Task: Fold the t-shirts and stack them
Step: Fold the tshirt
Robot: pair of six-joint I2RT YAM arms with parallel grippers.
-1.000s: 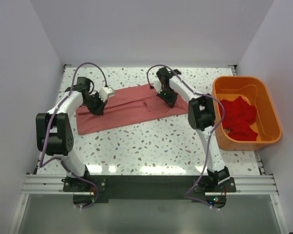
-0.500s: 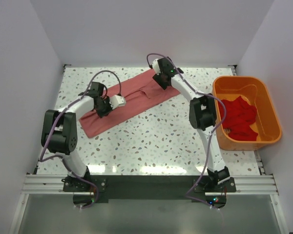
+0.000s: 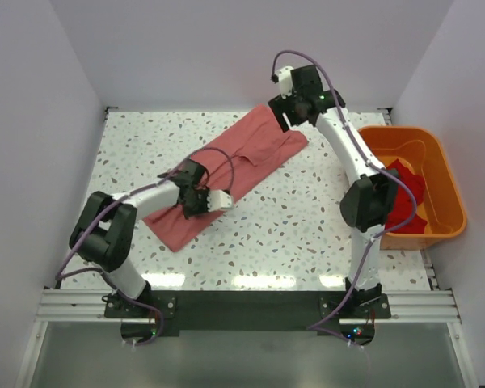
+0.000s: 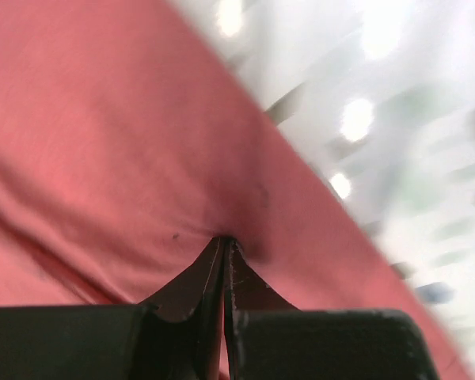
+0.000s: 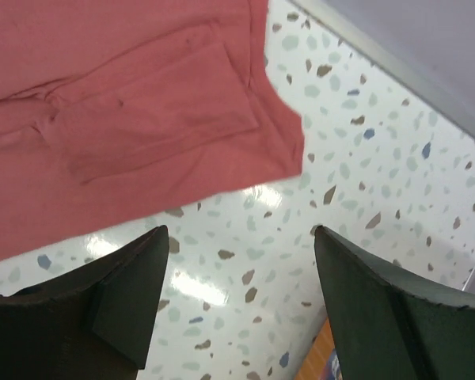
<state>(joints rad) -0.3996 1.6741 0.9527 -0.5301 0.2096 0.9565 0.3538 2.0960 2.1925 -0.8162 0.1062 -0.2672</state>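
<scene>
The pink t-shirt's long strip (image 3: pixel 249 175) is lying at a slant, so my right gripper should go down onto its far end (image 3: pixel 267 144) and help swing it straight before the next fold.
A salmon-pink t-shirt (image 3: pixel 241 163) lies folded into a long strip, running diagonally from the near left to the far middle of the table. My left gripper (image 3: pixel 198 204) is low on its near half, and in the left wrist view the left gripper (image 4: pixel 224 242) is shut, pinching a fold of the pink cloth (image 4: pixel 119 142). My right gripper (image 3: pixel 282 117) hangs open above the strip's far end. In the right wrist view the right gripper (image 5: pixel 239 231) holds nothing, with the pink t-shirt (image 5: pixel 127 111) apart from it. A brighter red t-shirt (image 3: pixel 401 192) lies crumpled in the tub.
An orange plastic tub (image 3: pixel 446 174) stands at the right edge of the speckled table (image 3: pixel 307 218); its corner (image 5: pixel 321 360) shows under the right fingers. White walls close in the left, back and right sides.
The right gripper opened, let go of the pink t-shirt and rose toward the back. The left gripper dragged its end nearer and rightward, turning the strip diagonal.
</scene>
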